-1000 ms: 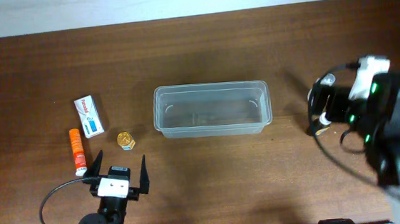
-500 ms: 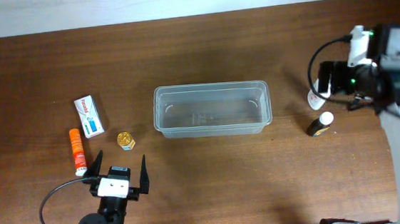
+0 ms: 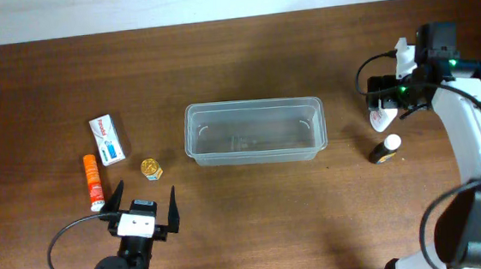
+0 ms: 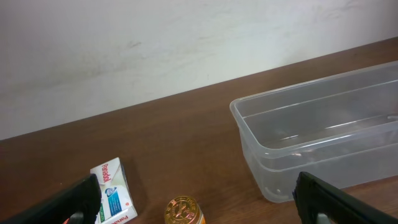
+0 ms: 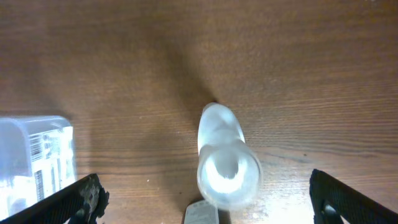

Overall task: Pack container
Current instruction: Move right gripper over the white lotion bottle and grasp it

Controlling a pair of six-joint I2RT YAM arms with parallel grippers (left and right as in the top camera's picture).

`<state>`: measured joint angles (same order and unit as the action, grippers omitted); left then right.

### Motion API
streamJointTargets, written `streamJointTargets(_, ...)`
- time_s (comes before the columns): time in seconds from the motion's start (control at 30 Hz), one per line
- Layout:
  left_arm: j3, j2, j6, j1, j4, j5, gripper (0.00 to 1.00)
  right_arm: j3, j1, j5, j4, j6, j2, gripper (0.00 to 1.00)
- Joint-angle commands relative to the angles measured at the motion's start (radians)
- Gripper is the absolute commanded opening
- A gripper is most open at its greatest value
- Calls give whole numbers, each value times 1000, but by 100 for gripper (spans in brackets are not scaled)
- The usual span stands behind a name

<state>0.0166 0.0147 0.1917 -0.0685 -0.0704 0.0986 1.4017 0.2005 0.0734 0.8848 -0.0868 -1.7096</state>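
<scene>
The white bottle's round top (image 5: 229, 175) is facing up, so the white bottle will hang upright and stay standing when I put it in the container.
The container (image 3: 253, 104) is a clear rectangular tub at the table's middle, with nothing in it. It also shows in the left wrist view (image 4: 311, 87) and at the left edge of the right wrist view (image 5: 34, 134). My right gripper (image 3: 381, 99) is open and hovers over a white bottle (image 3: 380, 121) standing on the table; the bottle (image 5: 227, 158) is between the spread fingers (image 5: 208, 205). My left gripper (image 3: 143, 212) is open and empty at the front left (image 4: 199, 208).
A small dark bottle with a white cap (image 3: 386, 149) stands just in front of the white bottle. At the left lie a white Panadol box (image 3: 107, 139), an orange tube (image 3: 94, 181) and a gold-lidded jar (image 3: 151, 168), which sits just beyond the tips of the left fingers (image 4: 183, 211).
My right arm has swung back and to the left, and its gripper now sits over the white bottle. The left arm and all objects have stayed put.
</scene>
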Motion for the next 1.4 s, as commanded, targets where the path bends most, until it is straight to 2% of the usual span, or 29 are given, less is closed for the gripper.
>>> streamJointTargets(0.0,-8,-9,16,6,2,10,99,14,5,9,-4,-11,-55,99)
streamJointTargets(0.3,-8,-9,16,6,2,10,99,13,68,33,-15,-10,-170,100)
streamJointTargets(0.4,-8,-9,16,6,2,10,99,13,96,33,-18,-11,-188,98)
streamJointTargets(0.9,-8,-9,16,6,2,10,99,13,119,164,-95,-67,-195,91)
streamJointTargets(1.13,-8,-9,16,6,2,10,99,13,119,241,-97,-119,-195,72)
streamJointTargets(1.27,-8,-9,16,6,2,10,100,13,115,237,-97,-127,-195,57)
streamJointTargets(1.37,-8,-9,16,6,2,10,99,13,105,225,-95,-145,-195,41)
